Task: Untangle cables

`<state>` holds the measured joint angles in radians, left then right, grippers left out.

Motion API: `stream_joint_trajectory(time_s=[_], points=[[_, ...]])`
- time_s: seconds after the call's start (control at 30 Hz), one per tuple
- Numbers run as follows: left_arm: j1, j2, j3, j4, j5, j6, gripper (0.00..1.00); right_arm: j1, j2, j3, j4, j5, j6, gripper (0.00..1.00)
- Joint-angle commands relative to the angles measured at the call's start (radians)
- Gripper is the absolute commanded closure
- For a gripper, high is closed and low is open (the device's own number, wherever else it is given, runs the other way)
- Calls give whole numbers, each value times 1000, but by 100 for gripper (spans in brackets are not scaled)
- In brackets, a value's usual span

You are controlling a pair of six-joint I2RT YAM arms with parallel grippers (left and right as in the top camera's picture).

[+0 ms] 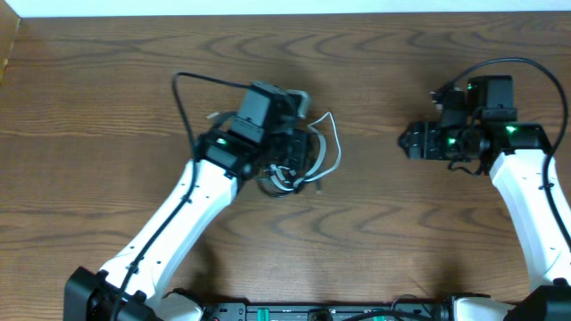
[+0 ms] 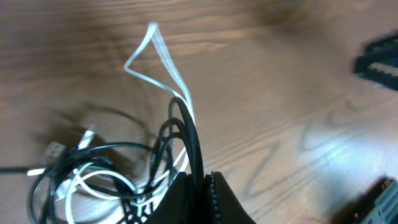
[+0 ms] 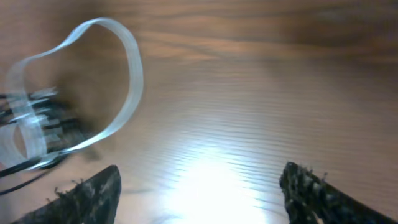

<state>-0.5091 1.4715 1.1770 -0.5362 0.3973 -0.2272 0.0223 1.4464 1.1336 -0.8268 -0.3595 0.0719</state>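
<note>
The white loop [image 1: 336, 143] ends before it reaches my open right gripper, so next my left gripper brings the black cable [image 2: 194, 146] closer so that my right gripper can pull the white loop.
The cables lie tangled at the table's middle. In the left wrist view a black cable [image 2: 193, 137] rises from the heap into my left gripper [image 2: 202, 178], which is shut on it. A white cable [image 2: 163, 53] stands up beside it in a narrow loop. Coils of black and white with small plugs [image 2: 93, 174] sit to the left on the wood. From overhead, the left gripper [image 1: 299, 144] is over the tangle [image 1: 284, 178] and the white loop [image 1: 335, 134] pokes out to the right. My right gripper [image 1: 409, 141] hovers open and empty farther right. In its wrist view, that gripper [image 3: 199, 186] faces the white loop [image 3: 124, 74].
Brown wooden table [image 1: 375, 232] all round. The left arm's own thick black wire [image 1: 181, 98] arcs out behind its wrist. The table's far edge [image 1: 285, 12] runs along the top, and the right arm's black parts [image 2: 379, 59] show at the left wrist view's right side.
</note>
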Motion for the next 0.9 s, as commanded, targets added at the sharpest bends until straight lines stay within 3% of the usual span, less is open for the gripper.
stream_joint_trajectory(time_s=[0.0,0.23,0.3,0.47,0.63,0.87], points=[[-39,-15,5,67,42,40,93,43,13,-4,1,-137,-82,18],[-55,-22,6,222,123,-23,93,127,79,-5,42,-136,-86,18],[-55,-22,6,228,125,-43,93,143,100,-5,67,-137,-85,22],[-55,-22,6,229,170,-48,92,177,158,-5,124,-125,-85,39],[-55,-21,6,226,168,-47,93,198,215,-5,142,-117,-85,95],[-55,-18,5,91,-53,-29,93,183,202,-4,127,-17,-78,99]])
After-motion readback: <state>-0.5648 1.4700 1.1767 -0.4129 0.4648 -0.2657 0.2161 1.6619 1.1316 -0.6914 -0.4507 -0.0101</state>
